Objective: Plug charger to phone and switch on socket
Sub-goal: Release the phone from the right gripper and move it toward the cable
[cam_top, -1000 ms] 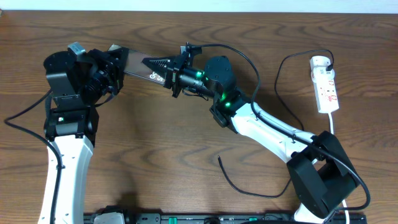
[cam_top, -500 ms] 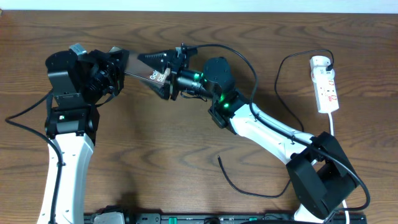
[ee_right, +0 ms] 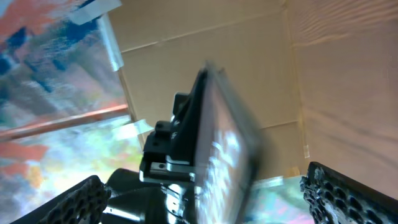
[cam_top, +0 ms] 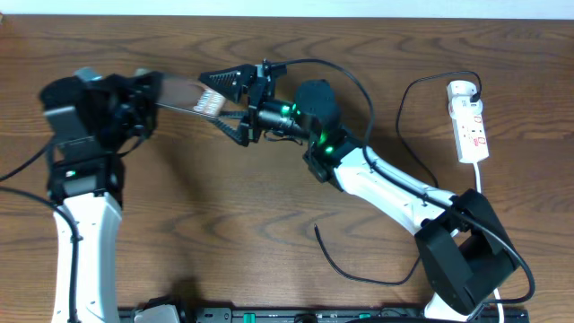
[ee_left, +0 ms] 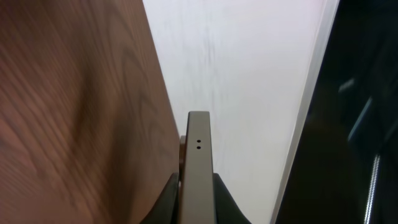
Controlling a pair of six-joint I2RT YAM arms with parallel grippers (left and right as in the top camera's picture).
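I should pull the phone back with my left gripper before my right gripper takes the charger's tip (cam_top: 317,229), because the phone's end (cam_top: 210,101) is inside my right gripper's open fingers.
My left gripper (ee_left: 198,190) is shut on the phone (ee_left: 199,149), seen edge-on there. Overhead, the phone (cam_top: 184,94) hangs tilted above the table's back left, held by the left gripper (cam_top: 148,90). The right gripper (cam_top: 226,101) stands wide open, one finger on each side of the phone's right end, touching nothing. In the right wrist view the phone (ee_right: 224,143) is blurred between the spread fingers of that gripper (ee_right: 214,196). The socket (cam_top: 468,121) lies at the far right. The charger (cam_top: 405,103) loops from it; its free plug tip (cam_top: 317,230) lies on the table.
The wooden table (cam_top: 224,206) carries both arms' bases at the front. The right arm (cam_top: 395,184) stretches diagonally across the middle, over part of the charger cable. A black rail (cam_top: 314,315) runs along the front edge. The socket's white cord (cam_top: 479,178) trails forward.
The right gripper has opened wide and let go of the phone's end. The left arm has shifted left with the phone, which now sits further from the right arm.
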